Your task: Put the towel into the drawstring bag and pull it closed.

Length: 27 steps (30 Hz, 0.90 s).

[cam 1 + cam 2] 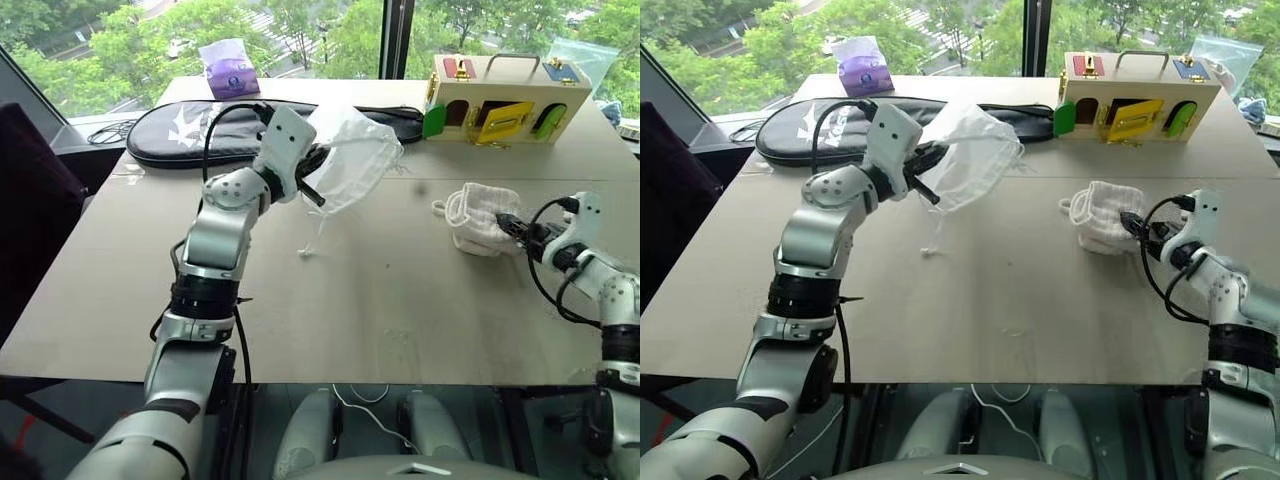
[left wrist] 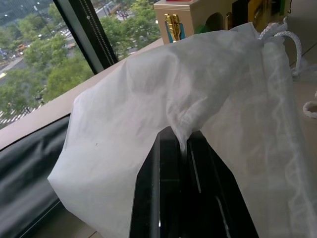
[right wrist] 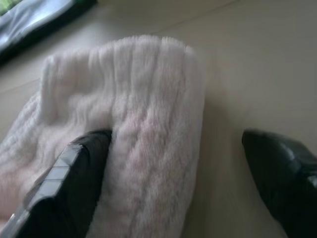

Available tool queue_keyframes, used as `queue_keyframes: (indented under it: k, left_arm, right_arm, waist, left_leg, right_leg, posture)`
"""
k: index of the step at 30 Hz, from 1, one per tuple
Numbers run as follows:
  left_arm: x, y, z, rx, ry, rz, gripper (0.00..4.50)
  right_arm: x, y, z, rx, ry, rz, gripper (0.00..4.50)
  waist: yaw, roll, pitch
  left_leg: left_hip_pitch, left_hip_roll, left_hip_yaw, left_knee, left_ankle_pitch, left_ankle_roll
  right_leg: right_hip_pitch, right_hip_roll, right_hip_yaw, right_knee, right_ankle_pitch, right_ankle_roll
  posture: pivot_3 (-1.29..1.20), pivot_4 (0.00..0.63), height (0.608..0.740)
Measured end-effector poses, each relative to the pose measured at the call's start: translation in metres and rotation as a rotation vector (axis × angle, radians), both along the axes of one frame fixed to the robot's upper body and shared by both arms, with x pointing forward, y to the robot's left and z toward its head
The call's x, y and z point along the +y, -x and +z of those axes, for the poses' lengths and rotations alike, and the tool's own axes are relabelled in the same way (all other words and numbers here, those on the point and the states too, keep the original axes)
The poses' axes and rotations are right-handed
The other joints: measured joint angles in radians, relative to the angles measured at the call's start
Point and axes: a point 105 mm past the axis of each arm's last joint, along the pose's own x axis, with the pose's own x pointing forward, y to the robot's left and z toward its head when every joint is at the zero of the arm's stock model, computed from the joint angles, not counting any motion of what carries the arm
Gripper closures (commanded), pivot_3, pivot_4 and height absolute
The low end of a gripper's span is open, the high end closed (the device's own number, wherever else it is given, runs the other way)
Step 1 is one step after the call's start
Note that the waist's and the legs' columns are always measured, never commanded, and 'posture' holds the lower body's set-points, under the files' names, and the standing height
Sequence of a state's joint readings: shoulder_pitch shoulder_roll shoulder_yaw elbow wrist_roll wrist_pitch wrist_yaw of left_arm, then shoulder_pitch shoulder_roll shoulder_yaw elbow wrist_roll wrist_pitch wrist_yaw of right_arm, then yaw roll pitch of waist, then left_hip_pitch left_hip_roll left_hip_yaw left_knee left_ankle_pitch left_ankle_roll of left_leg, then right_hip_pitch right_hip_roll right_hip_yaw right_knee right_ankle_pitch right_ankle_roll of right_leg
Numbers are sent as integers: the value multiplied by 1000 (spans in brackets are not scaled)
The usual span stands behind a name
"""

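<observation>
My gripper is to carry the towel (image 1: 485, 216) into the drawstring bag. The towel should stay bunched up then, because its ribbed fold (image 3: 153, 114) is doubled over in a thick bundle.
The thin white drawstring bag (image 1: 352, 160) hangs above the table at the back centre, pinched in my left gripper (image 1: 312, 178), which is shut on its fabric (image 2: 163, 89); a cord (image 1: 312, 240) dangles from it to the tabletop. The small white towel (image 1: 478, 218) lies on the table at the right. My right gripper (image 1: 512, 226) stands open at the towel's right edge, one finger (image 3: 69, 183) pressed against the towel's ribbed fold (image 3: 148, 124) and the other finger (image 3: 280, 168) off to the side over bare table.
A long black racket case (image 1: 200, 130) lies along the back of the table behind the bag. A wooden latch box (image 1: 500, 100) with coloured doors stands at the back right. A purple tissue pack (image 1: 230, 70) sits at the far edge. Windows run behind the table.
</observation>
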<state>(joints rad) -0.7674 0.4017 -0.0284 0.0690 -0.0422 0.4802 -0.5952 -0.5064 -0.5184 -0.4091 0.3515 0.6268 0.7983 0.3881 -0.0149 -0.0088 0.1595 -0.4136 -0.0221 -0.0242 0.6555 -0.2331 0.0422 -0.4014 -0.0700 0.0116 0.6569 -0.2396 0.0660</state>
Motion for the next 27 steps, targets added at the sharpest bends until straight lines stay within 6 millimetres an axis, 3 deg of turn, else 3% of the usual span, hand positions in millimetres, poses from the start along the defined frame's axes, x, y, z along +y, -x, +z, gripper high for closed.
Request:
queue_keyframes:
  k: [6, 11, 20, 23, 27]
  left_arm:
    - [1, 0, 4, -7, -2, 4, 4462]
    - [1, 2, -2, -1, -6, 10, 4462]
    - [3, 1, -9, 10, -8, 26, 4462]
    - [2, 2, -9, 11, -10, 25, 4500]
    - [1, 2, -10, 11, -14, 20, 4500]
  right_arm:
    - [14, -2, -1, 13, -38, 66, 0]
    - [42, 0, 0, 4, -49, 168, 0]
    - [73, 1, -2, 15, -121, 254, 0]
    - [79, 1, -3, 24, -134, 269, 767]
    - [93, 4, -10, 53, -173, 301, 2651]
  waist:
    - [-11, -2, 0]
    - [-30, -2, 0]
    - [-30, -2, 0]
    - [-30, -2, 0]
    - [-30, -2, 0]
  left_leg:
    - [1, 2, 0, 0, 0, 0]
    - [3, 4, 1, 0, 0, 0]
    - [5, 7, 3, 0, 0, 0]
    - [6, 7, 4, -1, 0, 0]
    - [6, 7, 4, -2, 0, 0]
  right_leg:
    - [0, 2, 0, 1, 0, 0]
    - [0, 4, 3, 3, 0, 0]
    - [0, 7, 6, 4, 0, 0]
    - [0, 7, 6, 5, 0, -1]
    - [0, 7, 7, 5, 0, -1]
  posture:
    - [0, 150, 740]
    - [0, 150, 740]
    - [0, 150, 740]
    - [0, 150, 740]
    - [0, 150, 740]
